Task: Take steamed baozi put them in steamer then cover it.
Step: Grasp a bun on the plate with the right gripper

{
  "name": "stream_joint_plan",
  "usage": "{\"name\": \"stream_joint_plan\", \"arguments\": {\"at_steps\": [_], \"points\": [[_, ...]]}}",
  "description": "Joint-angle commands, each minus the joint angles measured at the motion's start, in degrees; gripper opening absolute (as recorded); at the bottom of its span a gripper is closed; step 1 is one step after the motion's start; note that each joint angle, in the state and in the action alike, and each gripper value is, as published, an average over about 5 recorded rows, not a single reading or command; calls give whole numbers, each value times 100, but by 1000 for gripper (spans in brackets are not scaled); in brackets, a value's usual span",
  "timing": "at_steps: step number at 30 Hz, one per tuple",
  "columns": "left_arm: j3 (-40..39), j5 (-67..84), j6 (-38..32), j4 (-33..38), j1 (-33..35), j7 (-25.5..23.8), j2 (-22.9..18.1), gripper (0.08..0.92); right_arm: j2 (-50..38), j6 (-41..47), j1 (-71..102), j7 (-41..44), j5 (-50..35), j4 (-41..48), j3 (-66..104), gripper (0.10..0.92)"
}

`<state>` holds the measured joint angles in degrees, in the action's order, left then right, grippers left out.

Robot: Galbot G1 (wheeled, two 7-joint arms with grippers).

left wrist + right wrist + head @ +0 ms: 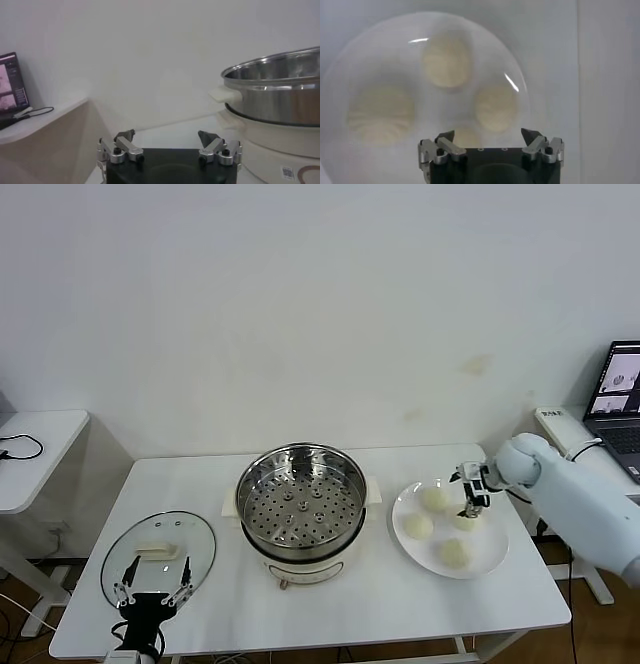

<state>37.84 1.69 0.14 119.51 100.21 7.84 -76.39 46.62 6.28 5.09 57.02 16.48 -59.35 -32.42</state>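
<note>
I expect the far baozi [434, 499] to come free alone and stay round when I lift it, because gaps of glossy plate [450, 510] separate the steamed baozi.
The steamer [300, 509] stands mid-table, a shiny steel pot on a cream base with its perforated tray bare; its side also fills part of the left wrist view [275, 95]. The cover [158, 556], a clear glass lid with a cream handle, lies flat on the table to the left. Several steamed baozi [434, 498] [447, 60] rest on a white plate [490, 559] at the right. My right gripper [470, 499] [487, 135] hovers open just above the plate, a baozi [495, 107] right ahead of its fingers. My left gripper [152, 592] [167, 136] is open and empty at the cover's near rim.
A laptop [622, 394] and a white box [560, 427] sit on a stand beyond the table's right edge. A small white side table [35, 449] with a cable stands at the left. A plain wall runs behind the table.
</note>
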Motion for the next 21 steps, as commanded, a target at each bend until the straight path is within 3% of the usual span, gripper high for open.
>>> {"name": "stream_joint_plan", "arguments": {"at_steps": [1,21], "points": [[28,-28,-8,5,9,-5,3,823,812,-119,-425,230,216,1233,-292,823],[45,-89,-30,-21,33,-33,28,823,1383,-110,-362,163,358,1777,-249,823]]}}
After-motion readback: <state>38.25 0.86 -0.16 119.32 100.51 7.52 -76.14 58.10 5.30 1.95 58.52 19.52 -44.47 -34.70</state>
